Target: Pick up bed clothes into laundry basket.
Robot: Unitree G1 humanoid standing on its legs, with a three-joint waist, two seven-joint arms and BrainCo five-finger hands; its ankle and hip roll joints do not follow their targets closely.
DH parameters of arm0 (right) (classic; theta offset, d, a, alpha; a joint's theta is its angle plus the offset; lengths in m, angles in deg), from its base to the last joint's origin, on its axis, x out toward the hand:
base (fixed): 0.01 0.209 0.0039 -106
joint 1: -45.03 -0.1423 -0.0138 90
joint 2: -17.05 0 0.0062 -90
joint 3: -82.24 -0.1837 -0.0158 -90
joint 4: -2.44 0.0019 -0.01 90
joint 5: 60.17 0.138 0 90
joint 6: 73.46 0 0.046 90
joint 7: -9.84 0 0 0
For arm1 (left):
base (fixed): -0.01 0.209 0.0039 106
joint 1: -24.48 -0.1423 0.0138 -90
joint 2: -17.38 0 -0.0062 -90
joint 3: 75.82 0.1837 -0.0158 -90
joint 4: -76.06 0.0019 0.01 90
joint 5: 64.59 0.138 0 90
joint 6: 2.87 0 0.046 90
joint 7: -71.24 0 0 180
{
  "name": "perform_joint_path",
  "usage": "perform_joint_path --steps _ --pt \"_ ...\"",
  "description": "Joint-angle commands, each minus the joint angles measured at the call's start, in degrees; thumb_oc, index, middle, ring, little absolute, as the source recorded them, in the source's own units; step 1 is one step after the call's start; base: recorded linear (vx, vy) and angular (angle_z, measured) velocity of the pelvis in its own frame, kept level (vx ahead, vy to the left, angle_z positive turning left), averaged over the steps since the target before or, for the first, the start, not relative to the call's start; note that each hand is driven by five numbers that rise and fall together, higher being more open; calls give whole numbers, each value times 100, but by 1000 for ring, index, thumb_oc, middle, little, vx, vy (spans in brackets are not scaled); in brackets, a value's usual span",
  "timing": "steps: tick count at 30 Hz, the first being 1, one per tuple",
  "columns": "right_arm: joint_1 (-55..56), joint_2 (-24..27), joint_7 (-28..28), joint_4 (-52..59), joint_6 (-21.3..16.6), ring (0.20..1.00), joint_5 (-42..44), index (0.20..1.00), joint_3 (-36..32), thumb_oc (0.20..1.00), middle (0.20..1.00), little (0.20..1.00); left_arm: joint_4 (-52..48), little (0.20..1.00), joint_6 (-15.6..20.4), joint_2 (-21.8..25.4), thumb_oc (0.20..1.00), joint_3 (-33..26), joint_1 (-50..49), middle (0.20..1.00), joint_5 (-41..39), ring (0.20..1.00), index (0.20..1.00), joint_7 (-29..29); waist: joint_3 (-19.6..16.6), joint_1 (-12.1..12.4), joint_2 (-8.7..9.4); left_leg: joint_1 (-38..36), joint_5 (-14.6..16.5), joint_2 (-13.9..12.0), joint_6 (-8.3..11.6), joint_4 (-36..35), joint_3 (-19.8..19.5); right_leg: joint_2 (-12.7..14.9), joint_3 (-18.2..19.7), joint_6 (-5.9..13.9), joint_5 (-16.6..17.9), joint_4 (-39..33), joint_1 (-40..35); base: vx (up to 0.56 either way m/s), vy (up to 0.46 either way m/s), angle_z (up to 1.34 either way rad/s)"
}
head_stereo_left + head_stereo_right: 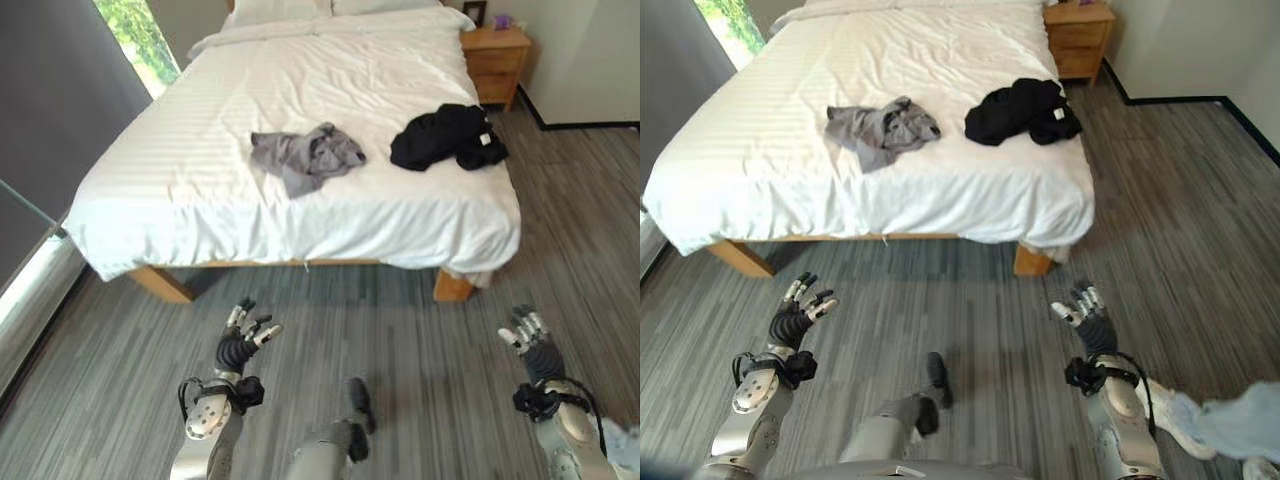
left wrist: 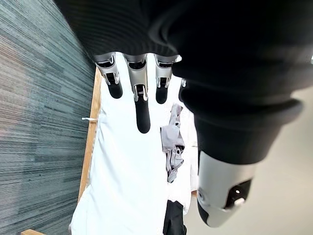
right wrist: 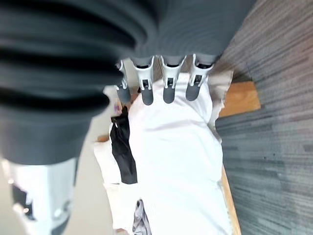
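The black garment (image 1: 436,138) is bundled in a thick, compact heap (image 1: 468,139), so it will stay bunched with short drooping folds when the robot lifts and carries it.
A crumpled grey garment (image 1: 307,156) lies on the white bed (image 1: 200,190) near its foot end. To its right, by the bed's right edge, lies a bunched black garment (image 1: 447,135). Both also show in the right eye view, grey garment (image 1: 882,127) and black garment (image 1: 1022,109). My left hand (image 1: 244,335) hangs over the floor in front of the bed, fingers straight and empty. My right hand (image 1: 528,335) is held likewise at the right, open and empty. The left wrist view looks past its fingers (image 2: 142,105) to the grey garment (image 2: 172,142).
A wooden nightstand (image 1: 497,62) stands at the bed's far right. Grey plank floor (image 1: 400,330) lies between me and the bed. A window (image 1: 140,40) is at the left. A person's shoe and trouser leg (image 1: 1215,420) show at the lower right.
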State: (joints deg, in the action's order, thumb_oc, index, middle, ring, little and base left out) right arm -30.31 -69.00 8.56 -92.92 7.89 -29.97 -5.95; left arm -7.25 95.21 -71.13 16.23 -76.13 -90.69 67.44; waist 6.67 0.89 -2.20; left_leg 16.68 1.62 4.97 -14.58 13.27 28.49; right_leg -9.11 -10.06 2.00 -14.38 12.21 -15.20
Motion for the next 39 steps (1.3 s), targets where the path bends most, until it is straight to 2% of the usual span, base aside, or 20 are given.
perform_joint_path --steps 1,2,3,4,5,6,7,8,9,10,11,13,14,18,24,30,31,33,34,39 --pt "-150 -30 237 419 -137 1000 -166 1000 -155 1000 1000 1000 -35 1000 78 212 1000 86 714 1000 416 1000 1000 140 17 -127 171 -1127 -475 -173 1010 -1054 -1005 2056 134 574 2174 2768 1806 464 302 83" --pt "-159 -131 320 420 -175 1000 112 1000 -64 1000 1000 1000 -28 1000 79 203 1000 143 793 1000 443 1000 1000 73 128 -245 111 -1333 -482 -207 959 -1173 -1104 1990 253 511 2145 3392 2239 364 59 103" --pt "-85 -141 401 419 -107 1000 -89 1000 -69 1000 1000 1000 -61 1000 58 255 1000 164 887 1000 500 1000 1000 121 181 -372 100 -1640 -380 -216 956 -1310 -1336 2003 302 407 1790 3575 2704 234 -31 121" --pt "-83 -142 400 422 -105 1000 -92 1000 -68 1000 1000 1000 -63 1000 57 256 1000 163 885 1000 501 1000 1000 121 186 -382 108 -1647 -381 -206 955 -1312 -1345 2015 296 407 1779 3585 2697 355 -193 79" --pt "-50 -137 362 435 -109 1000 -101 1000 -162 1000 1000 1000 -166 1000 87 318 1000 252 918 1000 406 1000 1000 270 189 -451 83 -1796 -316 -327 1068 -1380 -1540 2173 330 330 1697 2758 2923 295 -212 133" --pt "-68 -138 363 390 -117 1000 -80 1000 -207 1000 1000 1000 -147 1000 97 348 1000 319 933 1000 405 1000 1000 338 198 -487 107 -1890 -259 -314 1110 -1384 -1674 2241 403 366 1696 2442 2976 501 -416 174" --pt "-49 -107 375 326 -131 1000 -201 1000 -366 1000 1000 1000 -15 1000 117 408 1000 471 954 1000 459 1000 1000 458 143 -631 221 -1962 -156 -281 1236 -1414 -1940 1919 970 470 1636 909 2861 446 -352 198" --pt "-4 -24 381 354 -132 1000 -405 1000 -466 1000 1000 1000 62 1000 144 429 1000 543 971 1000 483 1000 1000 523 108 -705 263 -2047 -84 -259 1302 -1450 -2136 1714 1416 592 1674 41 2657 474 -438 166" --pt "68 311 425 495 -61 1000 -847 1000 -684 1000 1000 1000 120 1000 181 503 1000 648 1029 1000 544 1000 1000 608 36 -758 390 -2122 -35 -228 1359 -1551 -2454 1458 2102 773 1670 -445 2493 319 -310 164" --pt "41 385 431 496 -49 1000 -873 1000 -746 1000 1000 1000 105 1000 172 495 1000 677 1013 1000 565 1000 1000 703 -45 -706 457 -2111 -23 -209 1340 -1561 -2545 1477 2143 801 1760 -553 2374 276 -300 199" --pt "-35 520 443 541 -43 1000 -962 1000 -793 1000 1000 1000 110 1000 170 473 1000 661 894 1000 491 1000 1000 772 -136 -608 496 -2108 -2 -212 1345 -1556 -2565 1618 1878 806 1813 -701 2286 224 -310 203" --pt "-520 1304 567 446 52 1000 -1282 1000 -975 1000 1000 1000 39 1000 129 410 1000 652 632 1000 133 1000 1000 1019 -212 -518 532 -2051 -27 -265 1392 -1534 -2673 1537 1857 779 1921 -994 2133 195 -274 126" --pt "-927 2125 571 331 71 1000 -1426 1000 -1071 1000 1000 1000 70 1000 62 425 1000 758 389 1000 -129 1000 1000 1256 -271 -424 531 -2006 -47 -310 1419 -1545 -2733 1520 1748 729 1879 -1182 1981 132 -137 88" --pt "-2203 3494 536 -208 179 1000 -2206 1000 -639 1000 1000 1000 120 1000 -48 691 1000 837 34 1000 -232 1000 1000 1355 -299 -238 519 -1997 -154 -419 1486 -1724 -2840 1451 1572 615 1848 -1356 1847 71 -82 52" --pt "-3279 4391 616 -1357 460 1000 -3575 1000 384 1000 1000 1000 107 1000 -90 799 1000 814 -83 1000 -323 1000 1000 1376 -272 -134 527 -1981 -189 -439 1523 -1814 -2865 1421 1505 602 1917 -1561 1770 12 3 -5" --pt "-3406 4712 1059 -1428 592 1000 -3928 1000 706 1000 1000 1000 167 1000 -101 793 1000 719 -124 1000 -265 1000 1000 1401 -237 -185 543 -1948 -186 -454 1539 -1827 -2821 1397 1531 604 1940 -1554 1814 -13 14 -26" --pt "-3205 5021 1262 -1201 613 1000 -4360 1000 664 1000 1000 1000 176 1000 -140 742 1000 650 -201 1000 -231 1000 1000 1458 -224 -228 564 -1948 -173 -459 1537 -1827 -2811 1390 1545 607 1941 -1548 1821 -3 27 -24" --pt "-3013 5091 1283 -1095 619 1000 -4490 1000 478 1000 1000 1000 169 1000 -149 723 1000 639 -219 1000 -218 1000 1000 1479 -219 -240 562 -1947 -165 -459 1534 -1827 -2808 1389 1554 607 1941 -1548 1824 -3 27 -5" --pt "-2601 5204 1283 -737 631 1000 -4851 1000 5 1000 1000 1000 194 1000 -169 683 1000 578 -258 1000 -180 1000 1000 1505 -211 -304 561 -1940 -148 -456 1529 -1827 -2787 1390 1562 618 1942 -1536 1844 -12 34 -7" --pt "-1835 5117 1213 -368 550 1000 -5602 1000 -673 1000 1000 1000 203 1000 -178 696 1000 537 -236 1000 -96 1000 1000 1522 -130 -363 570 -1845 -141 -438 1513 -1827 -2766 1406 1597 644 1966 -1503 1972 -34 21 -9"
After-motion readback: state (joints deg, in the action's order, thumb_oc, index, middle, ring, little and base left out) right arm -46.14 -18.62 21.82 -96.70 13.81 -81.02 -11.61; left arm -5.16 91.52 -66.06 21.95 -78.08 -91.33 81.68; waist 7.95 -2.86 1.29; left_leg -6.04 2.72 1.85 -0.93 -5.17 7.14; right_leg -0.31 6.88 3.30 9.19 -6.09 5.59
